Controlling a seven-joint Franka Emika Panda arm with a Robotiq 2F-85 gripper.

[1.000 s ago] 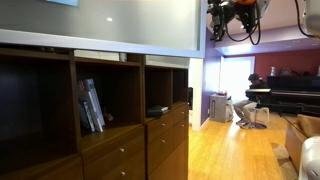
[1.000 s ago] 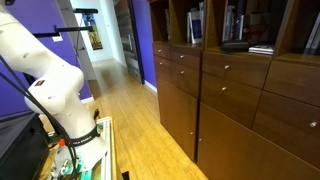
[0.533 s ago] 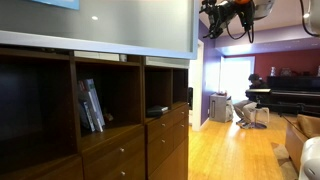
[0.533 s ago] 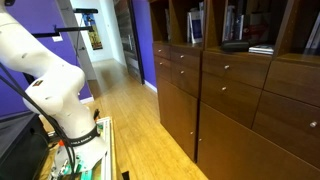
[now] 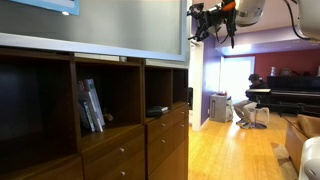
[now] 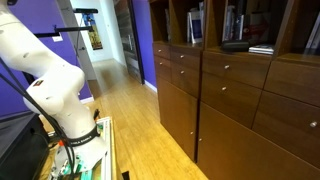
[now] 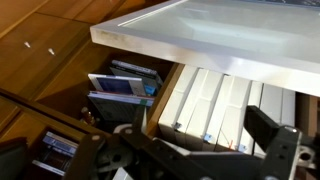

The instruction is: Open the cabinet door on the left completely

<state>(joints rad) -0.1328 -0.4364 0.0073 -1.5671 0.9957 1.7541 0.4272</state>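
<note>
The cabinet door is partly open and my gripper is next to its free edge (image 5: 186,42), so next I move my gripper in behind the panel and push the door all the way open.
The cabinet door (image 5: 95,28) is a wide frosted grey-green glass panel with a thin silver frame. It is swung up above the open shelves in an exterior view. In the wrist view it fills the top (image 7: 225,35), seen from above. My gripper (image 5: 204,18) hangs high at the panel's free edge, right beside it; I cannot tell whether it touches. In the wrist view my gripper (image 7: 190,150) shows its dark fingers (image 7: 277,140) wide apart with nothing between them. The door is out of view in the exterior view that shows my white arm base (image 6: 45,85).
Open shelves hold books (image 5: 90,105) and white binders (image 7: 215,105). Dark brown drawer fronts (image 5: 165,140) run below and also show in an exterior view (image 6: 230,95). A person (image 5: 246,103) sits at a piano at the far end of the wooden floor (image 5: 235,150).
The door's free edge has moved steadily left in the exterior view. My gripper has moved left with it.
</note>
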